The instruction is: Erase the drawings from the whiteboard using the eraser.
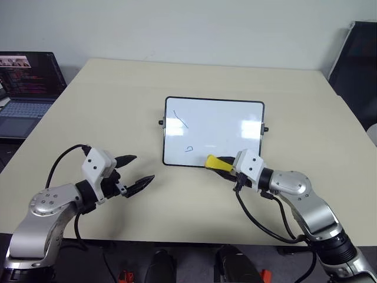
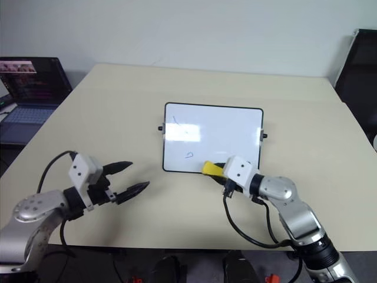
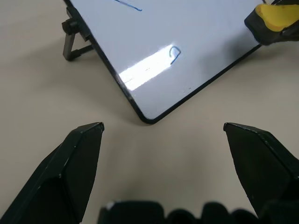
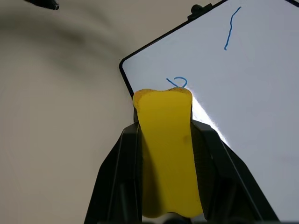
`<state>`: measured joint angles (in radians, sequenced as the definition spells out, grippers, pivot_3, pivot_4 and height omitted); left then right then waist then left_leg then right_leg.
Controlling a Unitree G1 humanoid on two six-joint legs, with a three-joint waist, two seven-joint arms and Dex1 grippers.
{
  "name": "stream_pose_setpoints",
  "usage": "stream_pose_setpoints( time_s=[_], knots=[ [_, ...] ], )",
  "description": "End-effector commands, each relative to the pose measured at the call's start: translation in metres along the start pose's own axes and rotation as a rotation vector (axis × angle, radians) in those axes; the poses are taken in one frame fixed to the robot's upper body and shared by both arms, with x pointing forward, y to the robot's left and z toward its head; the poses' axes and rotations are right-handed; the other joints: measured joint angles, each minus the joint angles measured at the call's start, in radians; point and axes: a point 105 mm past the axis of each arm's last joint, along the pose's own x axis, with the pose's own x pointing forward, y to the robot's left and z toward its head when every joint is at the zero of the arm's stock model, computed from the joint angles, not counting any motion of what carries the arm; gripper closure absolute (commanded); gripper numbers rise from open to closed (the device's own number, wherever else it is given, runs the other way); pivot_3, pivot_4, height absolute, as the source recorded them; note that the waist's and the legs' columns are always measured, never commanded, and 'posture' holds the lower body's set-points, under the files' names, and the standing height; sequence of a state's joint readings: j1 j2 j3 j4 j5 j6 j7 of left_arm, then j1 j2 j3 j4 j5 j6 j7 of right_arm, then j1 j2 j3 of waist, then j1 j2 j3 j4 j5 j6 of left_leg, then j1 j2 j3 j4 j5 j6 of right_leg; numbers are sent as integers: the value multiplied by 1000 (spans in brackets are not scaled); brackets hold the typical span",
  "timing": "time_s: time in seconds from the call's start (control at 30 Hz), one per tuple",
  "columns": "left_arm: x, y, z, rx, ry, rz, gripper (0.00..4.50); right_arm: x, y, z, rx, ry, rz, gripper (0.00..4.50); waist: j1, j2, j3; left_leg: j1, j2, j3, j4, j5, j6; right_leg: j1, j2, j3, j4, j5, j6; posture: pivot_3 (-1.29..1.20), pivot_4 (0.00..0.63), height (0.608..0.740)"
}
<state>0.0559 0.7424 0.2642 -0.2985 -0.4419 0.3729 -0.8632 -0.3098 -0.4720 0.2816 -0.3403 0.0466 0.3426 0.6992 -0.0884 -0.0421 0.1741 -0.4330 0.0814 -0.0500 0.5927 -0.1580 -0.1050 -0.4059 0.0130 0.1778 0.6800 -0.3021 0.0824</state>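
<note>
The eraser at the board's bottom edge (image 1: pixel 214 162) is short of the small squiggle. My right gripper should first wipe up across the squiggle (image 1: pixel 189 148) and then wipe the thin stroke.
The whiteboard (image 1: pixel 214 132) stands propped in the middle of the table, its black frame tilted back. Blue drawings remain on it: a thin stroke (image 1: pixel 180 121) at the upper left and a small squiggle (image 1: pixel 189 149) near the lower left. My right gripper (image 1: pixel 219 164) is shut on the yellow eraser (image 1: pixel 217 163) at the board's bottom edge, right of the squiggle. In the right wrist view the eraser (image 4: pixel 167 154) tip sits just short of the squiggle (image 4: pixel 178 83). My left gripper (image 1: pixel 134 171) hangs open over bare table, left of and nearer than the board.
An open laptop (image 1: pixel 26 88) sits on a lower surface beyond the table's left edge. A dark flat screen (image 1: pixel 359 65) stands at the far right. Bare tabletop (image 1: pixel 118 106) surrounds the board on all sides.
</note>
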Motion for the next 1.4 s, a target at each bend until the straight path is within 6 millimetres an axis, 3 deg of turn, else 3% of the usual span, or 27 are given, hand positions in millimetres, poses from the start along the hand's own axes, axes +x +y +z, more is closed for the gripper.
stream_pose_setpoints(
  time_s=[0.03, 0.17, 0.33, 0.53, 0.7, 0.8, 0.93, 1.0, 1.27, 1.4],
  knots=[
    [-5, 3, 2, 55, -13, -4, 0, 8, -8, 15, -81, -40, -36, 3398, 0, 0, 0, 0, 0, 0, 0, 0, 0, 0, 0, 0, 0, 0, 0, 0, 150, 740],
    [-6, 6, -4, 78, 0, -13, 0, 23, -16, 16, -159, -15, -65, 3398, 1, 0, 0, 0, 0, 0, 0, 0, 0, 0, 0, 0, 0, 0, 0, 0, 150, 740],
    [3, -3, -3, 117, 15, -68, 0, 64, -26, 31, -242, -3, -91, 3398, -4, 1, 1, 0, 0, 0, 0, 0, 0, -1, 0, 0, 0, 0, -1, 0, 150, 740],
    [10, -8, 2, 119, -1, -90, 0, 87, -27, 24, -290, 59, -73, 3398, 5, 1, 1, -1, 0, 0, -1, 0, -1, 0, 0, -1, 0, 0, -1, 0, 150, 740],
    [13, 0, 1, 123, 5, -88, 0, 80, -4, -13, -307, 208, 81, 3399, 5, 1, 1, 0, 1, 0, -1, -1, -1, 0, 0, -2, 1, -1, -1, 0, 150, 740],
    [17, 7, 3, 124, 2, -88, 0, 75, -17, -13, -318, 223, 18, 3399, 6, 1, 1, 0, 1, -1, 0, 0, -1, 1, 0, -3, 1, -1, -1, 0, 150, 740],
    [19, 9, 4, 123, -4, -96, 0, 71, -50, -1, -326, 205, -137, 3399, 3, 1, 1, 0, 0, -1, 2, 0, 0, 1, 0, -2, 1, 2, -1, 0, 150, 740],
    [20, 8, 5, 124, -7, -100, 0, 70, -54, -1, -323, 210, -156, 3399, 4, 1, 1, 0, 1, -1, 2, 1, 0, 1, 0, -3, 2, 3, -1, 0, 150, 740],
    [21, 5, 10, 124, -14, -108, 0, 67, -12, -21, -313, 283, 85, 3399, 4, 1, 0, 0, 1, -1, 1, 1, 0, 1, 0, -3, 1, 3, -1, 0, 150, 740],
    [21, 4, 10, 122, -14, -111, 0, 65, -18, -20, -369, 298, 75, 3399, 4, 1, 0, 0, 1, -1, 1, 1, 0, 1, 0, -3, 1, 3, -1, 0, 150, 740]
  ],
)
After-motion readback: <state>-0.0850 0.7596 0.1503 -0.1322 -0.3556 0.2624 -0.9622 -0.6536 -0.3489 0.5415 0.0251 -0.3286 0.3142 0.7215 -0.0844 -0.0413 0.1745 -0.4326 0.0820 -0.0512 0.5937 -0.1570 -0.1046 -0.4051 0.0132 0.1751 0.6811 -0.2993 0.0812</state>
